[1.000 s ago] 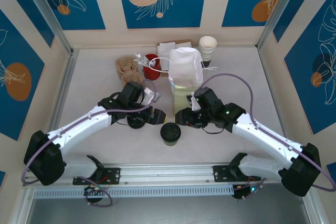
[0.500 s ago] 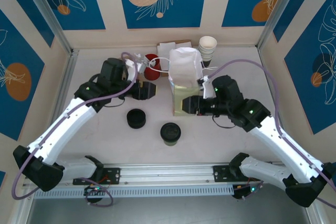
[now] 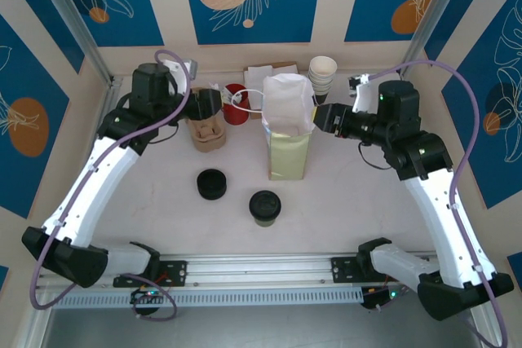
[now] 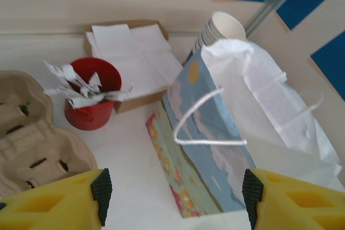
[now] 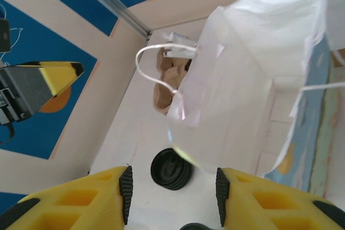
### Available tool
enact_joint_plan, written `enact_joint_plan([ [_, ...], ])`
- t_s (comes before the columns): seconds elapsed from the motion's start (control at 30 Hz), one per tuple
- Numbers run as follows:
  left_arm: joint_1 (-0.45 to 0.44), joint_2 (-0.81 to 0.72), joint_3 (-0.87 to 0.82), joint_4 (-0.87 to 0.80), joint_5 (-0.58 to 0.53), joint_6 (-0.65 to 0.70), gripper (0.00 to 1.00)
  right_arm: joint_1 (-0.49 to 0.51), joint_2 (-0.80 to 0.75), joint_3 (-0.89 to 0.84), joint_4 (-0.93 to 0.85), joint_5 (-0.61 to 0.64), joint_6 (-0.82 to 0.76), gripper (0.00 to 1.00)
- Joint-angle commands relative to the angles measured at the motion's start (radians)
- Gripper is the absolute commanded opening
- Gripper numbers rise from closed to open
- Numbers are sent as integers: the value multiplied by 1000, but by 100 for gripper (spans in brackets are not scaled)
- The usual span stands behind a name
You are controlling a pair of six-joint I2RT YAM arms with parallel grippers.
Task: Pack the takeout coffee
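The paper bag's opening (image 3: pixel 287 97) is spread wide and the cup carrier's outer edge (image 3: pixel 193 135) is clear, so my left gripper keeps going down to that edge and closes there.
The takeout coffee (image 3: pixel 265 207), a dark olive cup with a black lid, stands alone on the table's front middle; its lid edge (image 5: pixel 194 227) peeks in at the bottom of the right wrist view. A patterned paper bag (image 3: pixel 288 132) with a white lining stands open behind it. My left gripper (image 3: pixel 205 107) hovers at the back left, over the cardboard cup carrier (image 3: pixel 208 133), open and empty (image 4: pixel 176 200), facing the bag (image 4: pixel 215 133). My right gripper (image 3: pixel 325 117) hangs high beside the bag's right side, open with nothing between its pads (image 5: pixel 172 195).
A low stack of black lids (image 3: pixel 213 183) lies left of the coffee and shows between the right fingers (image 5: pixel 171 168). Along the back wall are a red cup of paper packets (image 3: pixel 235 104), napkins (image 3: pixel 261 76) and stacked cream cups (image 3: pixel 323 77). Walls close in on both sides.
Both arms have risen and pulled back from the table's middle, the left toward the back left, the right toward the back right. The left jaws have opened a little wider.
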Motion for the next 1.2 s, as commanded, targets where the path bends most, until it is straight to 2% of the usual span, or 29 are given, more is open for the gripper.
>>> enact_joint_plan([
  [0.0,19,11,44,52,-56,-19,68,-77,32,42,24,-88,-35,47],
  [0.17,25,42,57,62,-104,-19,69,-170,110,91,46,-158,-19,47],
  [0.33,25,97,70,77,-87,-62,69,-197,191,125,64,-192,0,47],
  [0.63,26,183,108,36,-35,-82,69,-178,362,214,-2,-191,3,47],
  [0.87,45,245,121,0,-96,-89,69,-141,438,286,-35,-178,-11,47],
  [1.17,141,265,28,4,-190,-160,69,-110,469,354,-57,-161,-19,47],
])
